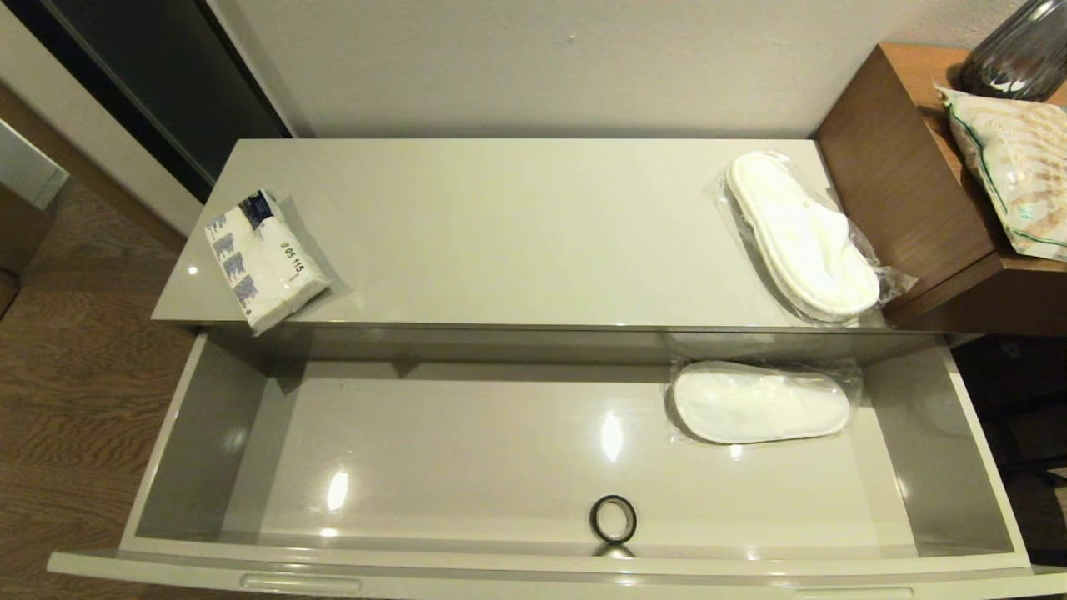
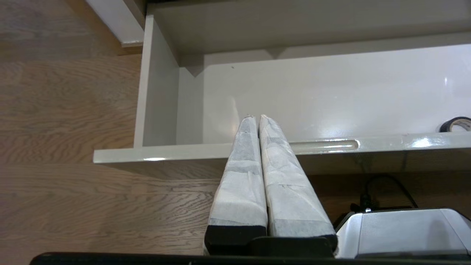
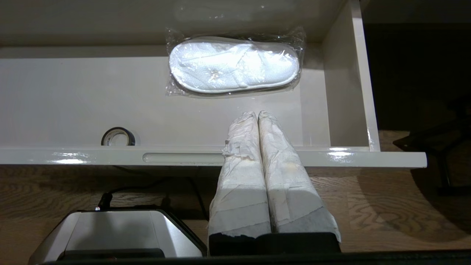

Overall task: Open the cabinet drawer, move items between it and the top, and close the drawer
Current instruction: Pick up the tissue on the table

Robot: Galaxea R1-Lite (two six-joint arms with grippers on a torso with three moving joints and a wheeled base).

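Note:
My left gripper should next reach out and open its closed fingers to get them on both sides of the tissue pack (image 1: 266, 262), because the tissue pack lies free on the cream top above the open drawer (image 1: 430, 450).
The wide grey-beige drawer (image 1: 158, 467) stands pulled fully out under the glossy cream top (image 1: 517, 225). On the top lie a white tissue pack with blue print (image 1: 262, 258) at the left and wrapped white slippers (image 1: 800, 237) at the right. Inside the drawer rest another wrapped slipper (image 1: 758, 402) (image 3: 233, 65) and a small black ring (image 1: 613, 518) (image 3: 117, 137) (image 2: 456, 124). Neither arm shows in the head view. My left gripper (image 2: 256, 117) is shut and empty above the drawer's front rim (image 2: 184, 151). My right gripper (image 3: 256, 113) is shut and empty, above the rim (image 3: 331, 156) near the slipper.
A taller brown wooden table (image 1: 900, 183) stands at the right, bearing a green-trimmed patterned bag (image 1: 1013, 167) and a dark glass vase (image 1: 1017, 50). Wood floor (image 1: 75, 367) lies to the left. The robot's grey base (image 3: 110, 232) sits below the drawer front.

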